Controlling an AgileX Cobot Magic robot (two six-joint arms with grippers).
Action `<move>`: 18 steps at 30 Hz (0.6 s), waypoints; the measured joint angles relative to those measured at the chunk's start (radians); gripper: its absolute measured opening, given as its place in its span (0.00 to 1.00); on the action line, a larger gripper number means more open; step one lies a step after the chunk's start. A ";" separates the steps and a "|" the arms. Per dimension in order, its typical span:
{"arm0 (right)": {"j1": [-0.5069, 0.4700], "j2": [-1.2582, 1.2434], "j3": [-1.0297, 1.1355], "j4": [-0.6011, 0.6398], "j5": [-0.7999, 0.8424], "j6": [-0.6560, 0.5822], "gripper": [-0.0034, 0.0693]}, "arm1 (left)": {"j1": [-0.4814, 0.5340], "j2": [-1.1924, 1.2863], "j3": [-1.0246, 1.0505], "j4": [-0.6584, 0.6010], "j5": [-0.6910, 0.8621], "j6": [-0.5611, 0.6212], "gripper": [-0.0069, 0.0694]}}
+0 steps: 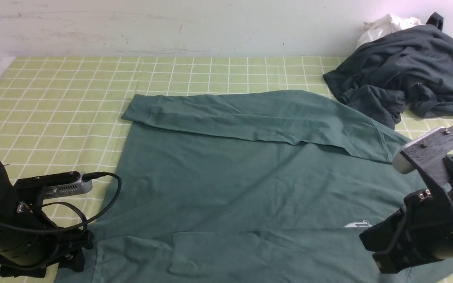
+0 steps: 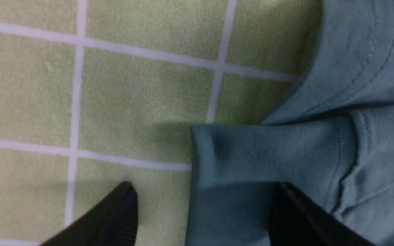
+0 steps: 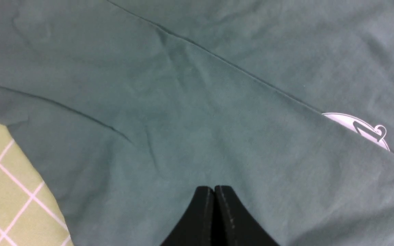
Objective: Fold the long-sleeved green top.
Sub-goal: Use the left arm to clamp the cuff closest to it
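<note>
The near sleeve (image 1: 220, 257) will swing at an angle when the robot carries it, while the body stays flat, because a loose edge (image 1: 130, 236) separates the ribbed cuff from the body.
The green long-sleeved top (image 1: 246, 184) lies flat across the checked mat. Its far sleeve (image 1: 250, 114) is folded across the body, and the near sleeve lies along the front edge. The white chest print (image 1: 358, 225) peeks out from under that fold and also shows in the right wrist view (image 3: 357, 128). My left gripper (image 2: 202, 194) is open low at the top's near left corner. One fingertip (image 2: 123, 208) is over the mat and the other is over the sleeve cuff (image 2: 251, 153). My right gripper (image 3: 214, 189) is shut and empty, well above the fabric (image 3: 190, 130).
A dark charcoal-grey garment (image 1: 407, 70) is heaped at the back right, with a small white cloth (image 1: 383, 25) behind it. The green checked mat (image 1: 61, 94) lies bare at the left and back. A wall runs along the far edge.
</note>
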 joint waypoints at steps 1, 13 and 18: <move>0.000 0.000 0.000 0.002 -0.001 0.000 0.03 | 0.000 0.000 -0.001 -0.002 -0.025 0.000 0.66; 0.000 0.001 0.000 0.004 -0.020 0.000 0.03 | 0.000 0.004 -0.001 -0.045 -0.048 0.131 0.41; 0.000 0.001 0.000 0.004 -0.020 0.000 0.03 | 0.000 0.003 -0.001 -0.090 -0.048 0.243 0.19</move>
